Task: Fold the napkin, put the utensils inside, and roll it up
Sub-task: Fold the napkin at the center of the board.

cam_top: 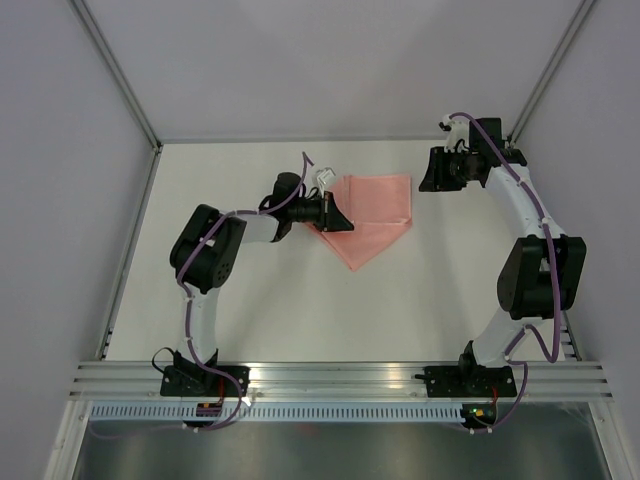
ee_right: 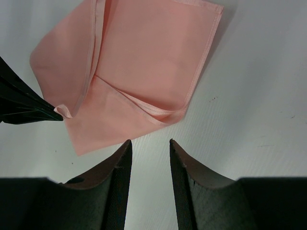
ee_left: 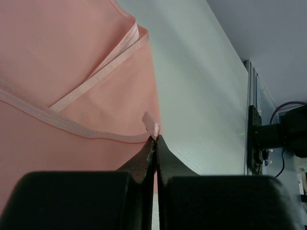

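Observation:
My left gripper is holding the flap's corner (ee_right: 63,111) short of the napkin's near point (cam_top: 355,265), so it should keep pulling the corner toward that point until the flap lies flat.
The salmon-pink napkin (cam_top: 375,212) lies partly folded on the white table, with one flap doubled over and a point toward the near side. My left gripper (cam_top: 348,226) is over the napkin's middle, and its jaws are shut on a corner of the hem (ee_left: 154,136). The napkin (ee_left: 72,62) fills the left of the left wrist view. My right gripper (cam_top: 422,178) hovers just off the napkin's right corner, open and holding nothing (ee_right: 149,142). The napkin (ee_right: 148,52) lies just ahead of it. The left fingers (ee_right: 24,103) pinch the cloth there. The utensils are out of view.
The white table (cam_top: 260,310) is bounded by grey walls with metal frame posts (cam_top: 120,75). An aluminium rail (cam_top: 330,378) along the near edge carries both arm bases. The right arm's base (ee_left: 280,134) shows in the left wrist view.

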`<action>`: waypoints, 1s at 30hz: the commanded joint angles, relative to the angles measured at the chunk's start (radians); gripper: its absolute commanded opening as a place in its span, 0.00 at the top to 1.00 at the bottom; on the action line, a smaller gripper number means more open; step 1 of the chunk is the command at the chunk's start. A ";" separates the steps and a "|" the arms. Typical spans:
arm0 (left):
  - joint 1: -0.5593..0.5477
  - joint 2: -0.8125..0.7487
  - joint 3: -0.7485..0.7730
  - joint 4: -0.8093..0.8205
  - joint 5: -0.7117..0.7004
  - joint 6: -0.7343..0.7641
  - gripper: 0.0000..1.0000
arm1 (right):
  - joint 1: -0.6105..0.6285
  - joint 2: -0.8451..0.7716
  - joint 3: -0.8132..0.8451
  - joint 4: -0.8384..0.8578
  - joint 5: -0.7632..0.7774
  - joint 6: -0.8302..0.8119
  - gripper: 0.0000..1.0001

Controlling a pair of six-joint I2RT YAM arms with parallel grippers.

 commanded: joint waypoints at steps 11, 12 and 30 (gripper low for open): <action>-0.034 -0.039 -0.003 -0.160 -0.002 0.181 0.98 | 0.032 -0.001 0.007 0.013 0.025 -0.001 0.57; -0.037 -0.040 -0.002 -0.171 -0.005 0.189 0.98 | 0.034 -0.001 0.008 0.014 0.026 -0.001 0.57; -0.065 -0.052 -0.008 -0.275 -0.030 0.273 0.96 | 0.048 0.005 0.005 0.019 0.042 -0.008 0.57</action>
